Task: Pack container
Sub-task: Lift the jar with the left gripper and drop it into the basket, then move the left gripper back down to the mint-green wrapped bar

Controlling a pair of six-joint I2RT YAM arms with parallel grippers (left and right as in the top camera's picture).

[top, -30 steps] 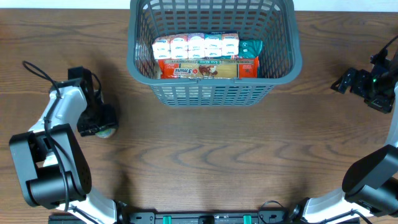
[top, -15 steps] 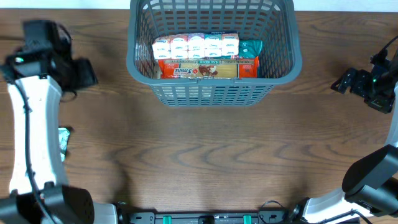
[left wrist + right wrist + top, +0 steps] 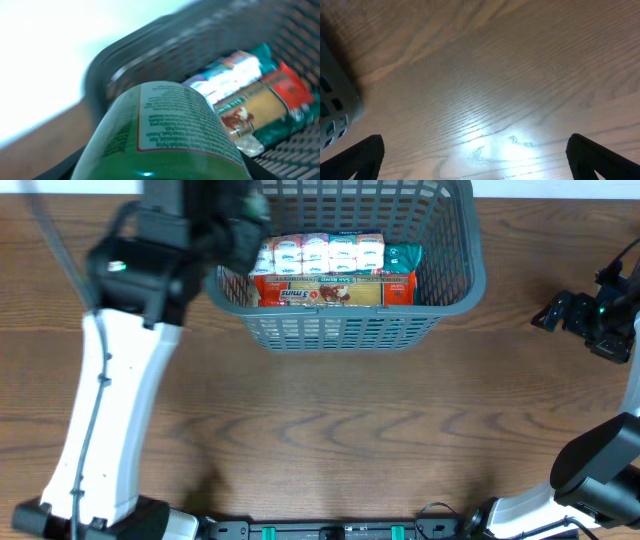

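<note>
The green can is held above the container's rim [image 3: 107,70] and the way in is open, so the robot's left gripper should keep moving inward and let go over the red and yellow packet's end [image 3: 272,290].
The dark grey lattice container [image 3: 455,285] stands at the table's far middle and holds a row of small white cartons [image 3: 315,252], a red and yellow packet [image 3: 320,290] and a teal packet [image 3: 405,256]. My left gripper [image 3: 238,225] hangs over the container's left rim, shut on a green can [image 3: 165,135] with a white label, which fills the left wrist view. The container's rim [image 3: 125,65] and the packets [image 3: 250,100] show behind the can. My right gripper [image 3: 560,310] is open and empty over bare wood at the far right.
The container's corner shows at the left edge of the right wrist view [image 3: 335,110]. The left arm's white link [image 3: 115,410] stretches across the left side of the table. The rest is brown wood tabletop [image 3: 350,420].
The left arm has lifted the green can from the table's left side and swung it up and right to the container's left rim. The right arm has not moved.
</note>
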